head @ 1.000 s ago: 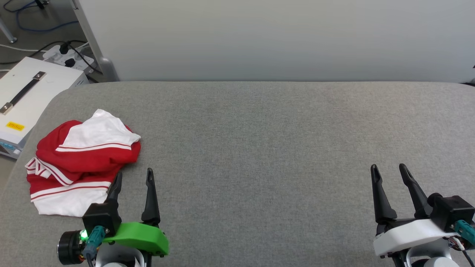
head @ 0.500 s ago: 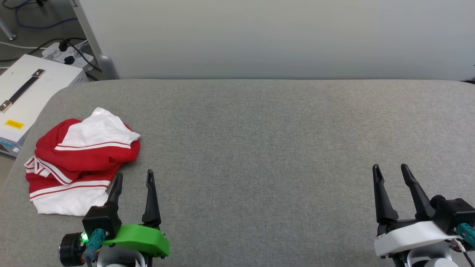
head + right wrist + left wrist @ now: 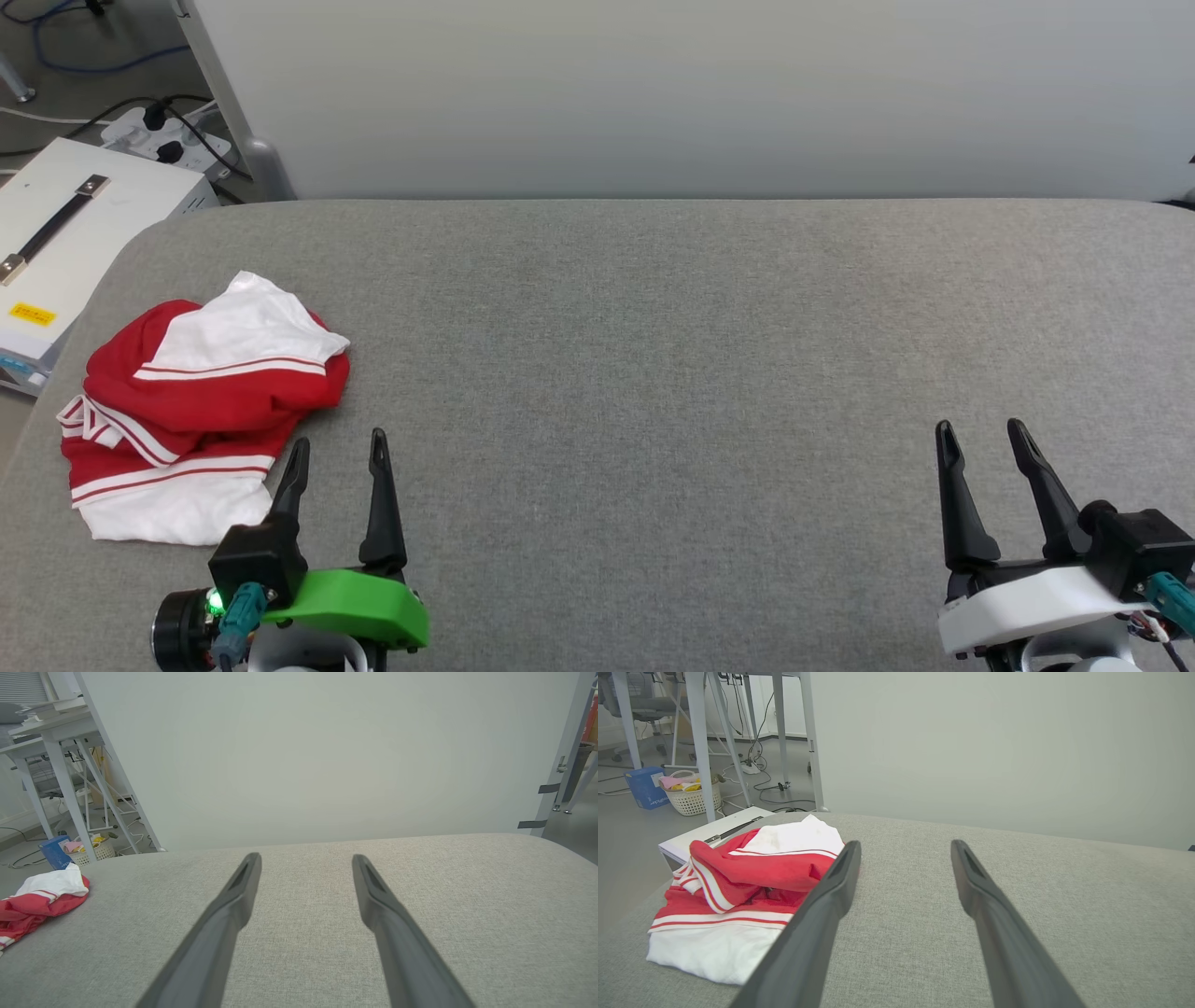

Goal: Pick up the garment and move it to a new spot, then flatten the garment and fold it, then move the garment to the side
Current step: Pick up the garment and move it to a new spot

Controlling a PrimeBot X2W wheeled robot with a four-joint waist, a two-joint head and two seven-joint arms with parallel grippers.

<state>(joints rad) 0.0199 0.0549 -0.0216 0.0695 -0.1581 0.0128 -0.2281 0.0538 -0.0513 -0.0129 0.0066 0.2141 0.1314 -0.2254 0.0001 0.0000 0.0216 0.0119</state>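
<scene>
The red and white layers (image 3: 237, 368) lie bunched on one another, so I expect the garment (image 3: 213, 405) to travel as a bundle, still crumpled, when I carry it.
The garment (image 3: 201, 411), red with white sleeves and striped trim, lies crumpled in a heap at the left end of the grey padded table (image 3: 672, 355). Its lettering is hidden in the folds. My left gripper (image 3: 338, 446) stands open just to the right of the heap's near edge, with nothing between its fingers. In the left wrist view the garment (image 3: 747, 891) lies to the left of the left gripper (image 3: 906, 847), partly behind its left finger. Far off at the table's near right, my right gripper (image 3: 980, 431) is open and empty. The right wrist view shows the garment (image 3: 37, 900) at its far left.
A pale wall panel (image 3: 691, 93) runs along the table's far edge. Left of the table stands a white case with a handle (image 3: 65, 243), with a power strip and cables (image 3: 168, 140) on the floor behind it. Table legs and a laundry basket (image 3: 691, 793) stand farther left.
The head camera has drifted slightly, so the whole picture has shifted a little. Garment and both grippers hold their places; both stay open.
</scene>
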